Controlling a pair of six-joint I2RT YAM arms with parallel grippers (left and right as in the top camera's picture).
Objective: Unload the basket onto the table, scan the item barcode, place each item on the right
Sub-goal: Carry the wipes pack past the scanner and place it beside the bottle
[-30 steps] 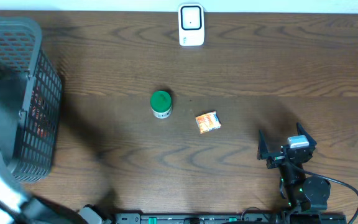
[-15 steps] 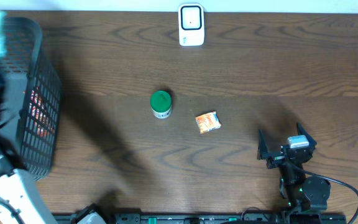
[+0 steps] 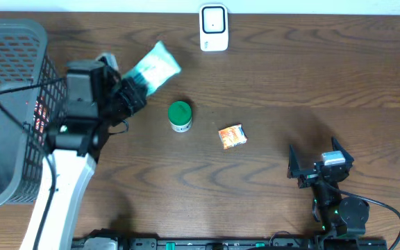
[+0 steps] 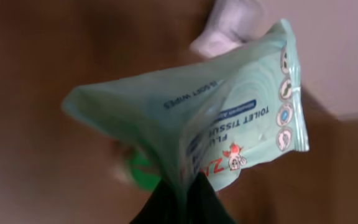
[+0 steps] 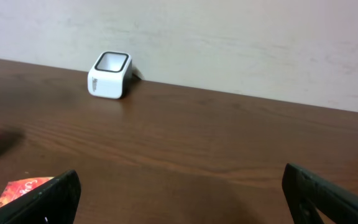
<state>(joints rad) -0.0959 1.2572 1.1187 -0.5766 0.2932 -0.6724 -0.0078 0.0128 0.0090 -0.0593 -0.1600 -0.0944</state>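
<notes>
I should go on lowering the wipes pack [image 3: 157, 66] with my left gripper and let go of it on the open wood [image 3: 150, 125] beside the green-lidded can, since the pack hangs clear of the basket.
My left gripper [image 3: 132, 89] is shut on one end of a pale green wipes pack [image 3: 155, 67], holding it above the table just right of the basket. In the left wrist view the pack [image 4: 229, 124] fans out from my closed fingers [image 4: 182, 193], printed side showing; no barcode is visible. The white scanner [image 3: 213, 28] stands at the table's far edge, up and to the right of the pack, and appears in the right wrist view as the white scanner [image 5: 109, 74]. My right gripper [image 3: 318, 161] rests open and empty at the front right, jaws wide [image 5: 185, 199].
A grey mesh basket [image 3: 19, 104] fills the left side with items inside. A green-lidded can [image 3: 180, 115] stands mid-table, just right of my left gripper. An orange packet [image 3: 232, 136] lies right of the can and shows in the right wrist view as the orange packet [image 5: 20, 190].
My left arm has swung out of the basket area to the right, carrying the wipes pack over the table. The right arm has not moved.
</notes>
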